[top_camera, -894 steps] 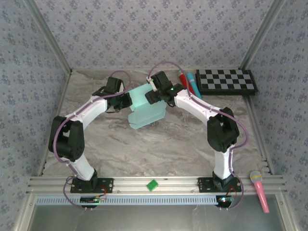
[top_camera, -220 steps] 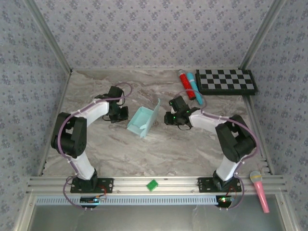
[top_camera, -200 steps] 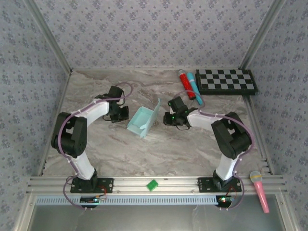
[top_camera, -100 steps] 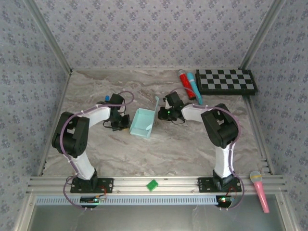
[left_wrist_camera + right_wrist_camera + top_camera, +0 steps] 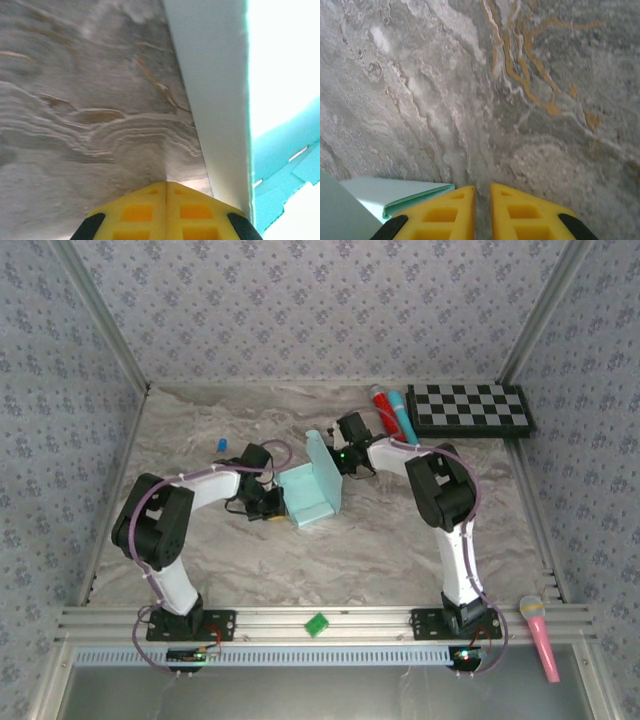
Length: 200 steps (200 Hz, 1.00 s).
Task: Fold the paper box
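My right gripper has the box's raised panel (image 5: 325, 472) on its side, so my left gripper should help turn the box until the panel reaches the box's far side (image 5: 295, 468).
The pale aqua paper box (image 5: 316, 488) stands in the middle of the marble table, partly formed, with one panel raised at its right side. My left gripper (image 5: 272, 504) is shut, empty, low on the table against the box's left side. In the left wrist view its yellow fingertips (image 5: 166, 184) meet, and the box's pale wall (image 5: 215, 90) rises just to their right. My right gripper (image 5: 341, 454) sits behind the box's far right corner. Its fingers (image 5: 482, 188) stand a narrow slit apart with only table between them, beside a folded aqua edge (image 5: 395, 196).
A black-and-white checkerboard (image 5: 470, 409) lies at the back right, with a red marker (image 5: 384, 411) and a blue marker (image 5: 402, 418) beside it. A small blue item (image 5: 221, 445) lies left of the box. A green piece (image 5: 317, 624) and a pink microphone (image 5: 538, 634) rest by the front rail.
Both grippers have closed in on the box: the left moved down and toward the front to its left side, the right moved left and toward the back beside its raised panel. The box turned and its panel now stands more upright.
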Each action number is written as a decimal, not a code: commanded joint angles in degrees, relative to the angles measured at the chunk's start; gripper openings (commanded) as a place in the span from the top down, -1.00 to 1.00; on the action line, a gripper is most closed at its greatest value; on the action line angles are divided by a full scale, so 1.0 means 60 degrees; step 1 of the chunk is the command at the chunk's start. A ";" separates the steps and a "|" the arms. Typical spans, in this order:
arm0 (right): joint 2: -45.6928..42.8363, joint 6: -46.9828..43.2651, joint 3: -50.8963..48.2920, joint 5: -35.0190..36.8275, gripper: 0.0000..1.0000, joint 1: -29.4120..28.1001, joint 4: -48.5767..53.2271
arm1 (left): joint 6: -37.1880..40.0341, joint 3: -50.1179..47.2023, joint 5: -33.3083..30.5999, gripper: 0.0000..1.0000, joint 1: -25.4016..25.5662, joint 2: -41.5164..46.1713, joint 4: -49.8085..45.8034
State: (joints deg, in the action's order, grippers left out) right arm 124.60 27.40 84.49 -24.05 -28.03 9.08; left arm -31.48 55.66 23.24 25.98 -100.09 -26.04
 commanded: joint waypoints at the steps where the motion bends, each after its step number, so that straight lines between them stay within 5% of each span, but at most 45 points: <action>1: 0.0381 -0.0524 0.0652 -0.0324 0.63 0.0233 0.0957 | -0.0444 -0.0044 0.0400 1.00 0.0194 0.0084 0.0486; 65: -0.0288 -0.1019 0.0895 0.0141 0.41 0.1205 0.1762 | -0.0127 0.0298 -0.0182 0.77 0.0127 0.1255 -0.0373; 121: -0.2461 -0.1037 -0.1143 0.0754 0.36 0.1731 0.1555 | 0.0383 0.0825 -0.0942 0.45 -0.1003 0.2163 -0.0958; 180: -0.5591 -0.0724 -0.4598 0.1599 0.35 0.1657 0.1017 | 0.0989 0.2706 -0.1577 0.46 -0.1926 0.0149 -0.0973; 200: -0.6606 -0.0477 -0.5563 0.1845 0.35 0.1437 0.0883 | 0.1214 0.3585 -0.1373 0.63 -0.1942 -0.0950 -0.1079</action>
State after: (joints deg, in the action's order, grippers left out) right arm 91.37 22.57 56.69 -16.23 -18.00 15.09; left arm -27.35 71.59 15.00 14.37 -99.55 -30.48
